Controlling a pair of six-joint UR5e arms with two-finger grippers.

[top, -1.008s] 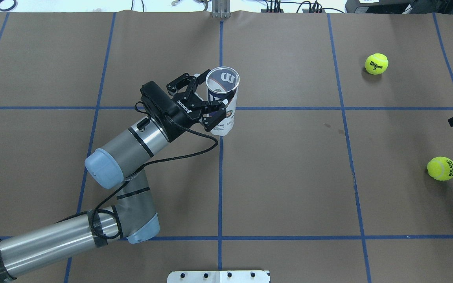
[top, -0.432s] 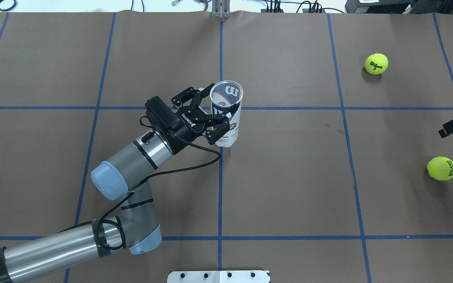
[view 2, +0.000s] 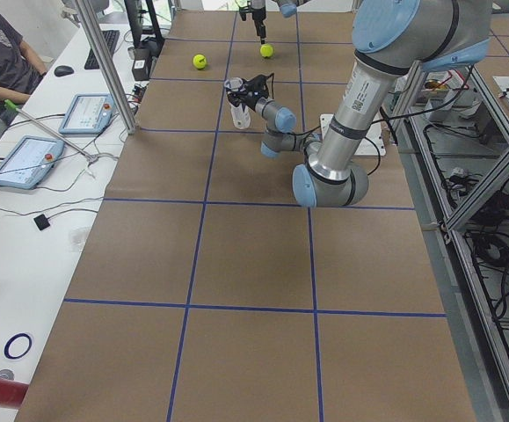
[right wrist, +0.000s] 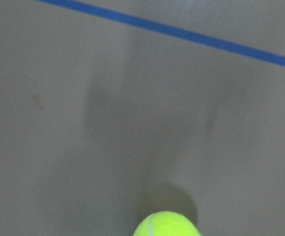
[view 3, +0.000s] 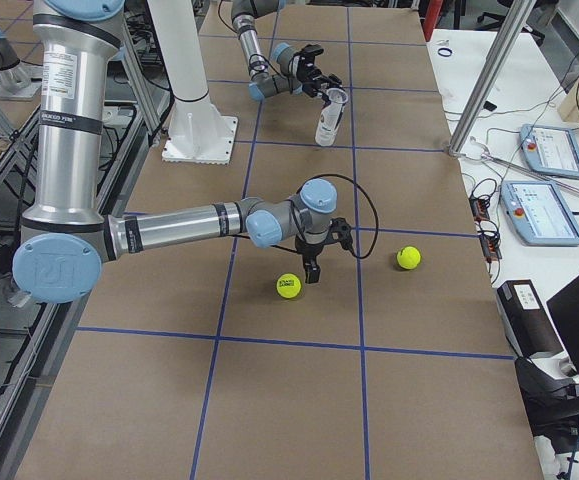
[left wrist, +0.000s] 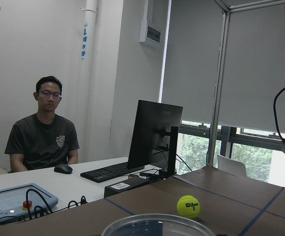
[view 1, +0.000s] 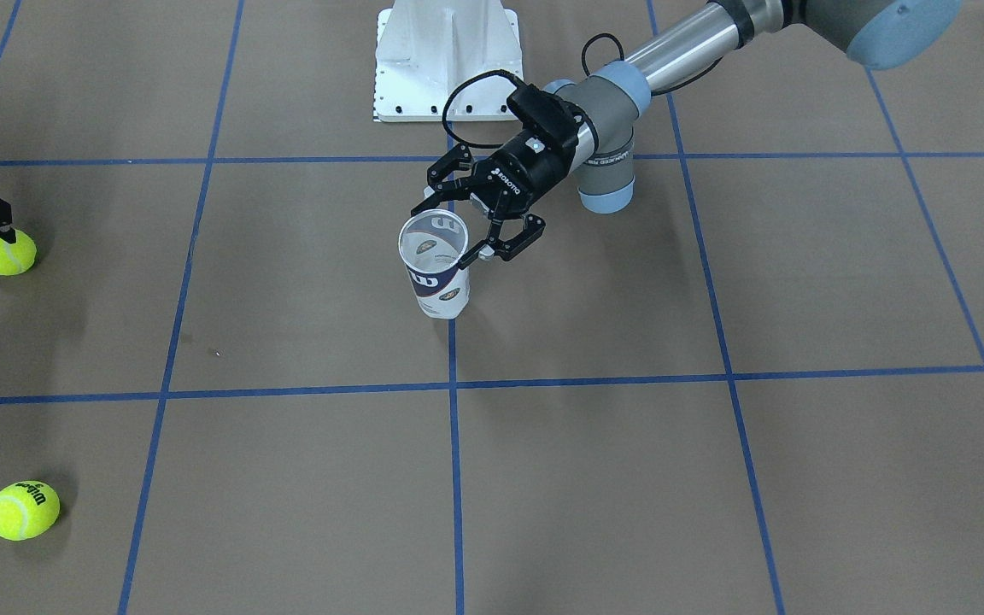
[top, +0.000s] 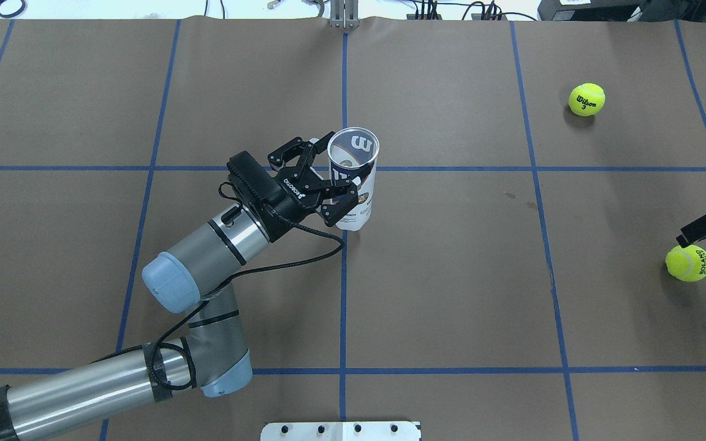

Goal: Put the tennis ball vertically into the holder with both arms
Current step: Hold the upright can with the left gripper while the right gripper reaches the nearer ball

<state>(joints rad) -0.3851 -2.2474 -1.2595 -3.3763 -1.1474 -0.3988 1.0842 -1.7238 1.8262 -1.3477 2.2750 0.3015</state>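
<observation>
I expect the tennis ball (view 1: 6,253) to fall freely deep inside when I let go of it at the holder's opening (view 1: 434,239), which looks wider than the tennis ball.
The holder (top: 353,179) is a clear can with a navy "W" label. It stands upright with its mouth open upward near the table's middle, and shows also as the holder (view 1: 436,272). My left gripper (top: 330,184) is shut on its side just below the rim. One tennis ball (top: 688,263) lies at the right edge, a second tennis ball (top: 586,99) farther back. My right gripper (view 3: 327,252) hangs open, pointing down, just above and beside the nearer ball (view 3: 287,286). The right wrist view shows only that ball (right wrist: 166,225) at its lower edge.
The white pedestal base (view 1: 447,60) stands at the robot's side of the table. Blue tape lines cross the brown table cover. A person (left wrist: 41,132) sits at a desk with a monitor and tablets beyond the table's far edge.
My left gripper carried the holder a little nearer the robot, then held still. My right gripper came in from the right edge and moved toward the nearer ball.
</observation>
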